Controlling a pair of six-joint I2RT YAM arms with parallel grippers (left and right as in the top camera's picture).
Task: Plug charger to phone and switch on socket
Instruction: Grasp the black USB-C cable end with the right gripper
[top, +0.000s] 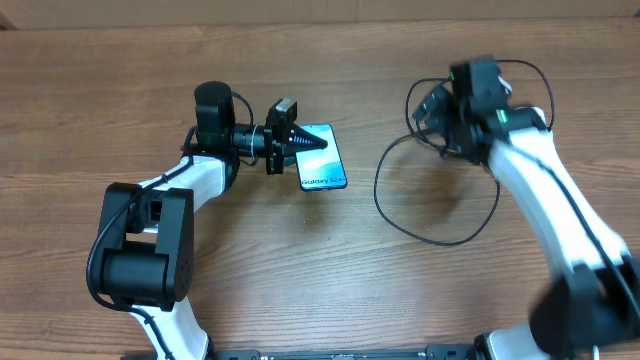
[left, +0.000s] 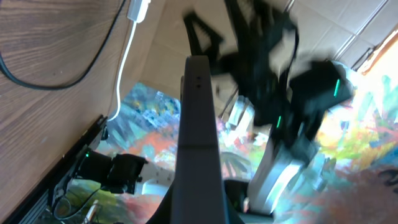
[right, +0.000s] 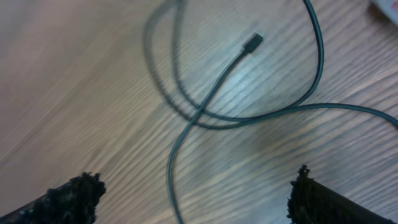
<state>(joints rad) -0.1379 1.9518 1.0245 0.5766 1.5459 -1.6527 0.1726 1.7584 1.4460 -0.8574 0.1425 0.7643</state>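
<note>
My gripper will make the black cable (left: 102, 49) trail and straighten out when it carries the cable's end to the phone, because the cable lies in a slack curve (left: 46, 86).
The phone (top: 323, 158), with its light-blue "Galaxy" screen up, is held above the wooden table by my left gripper, left of centre. My left gripper (top: 303, 142) is shut on the phone's near edge. In the left wrist view the phone (left: 198, 137) shows edge-on as a dark slab between the fingers. The charger's black cable (top: 377, 190) lies in a big loop at centre right. My right gripper (top: 436, 108) hovers open over the top of the loop. In the right wrist view the open fingers (right: 195, 174) straddle the cable (right: 211, 93), and the connector tip (right: 252, 42) lies free on the wood. The socket's body is not clearly in view.
In the left wrist view, a white block with a thin white cord (left: 138, 9) sits at the table's far edge, next to the black cable (left: 43, 86). A white corner (right: 387, 5) shows at the top right of the right wrist view. Wooden table (top: 120, 90).
</note>
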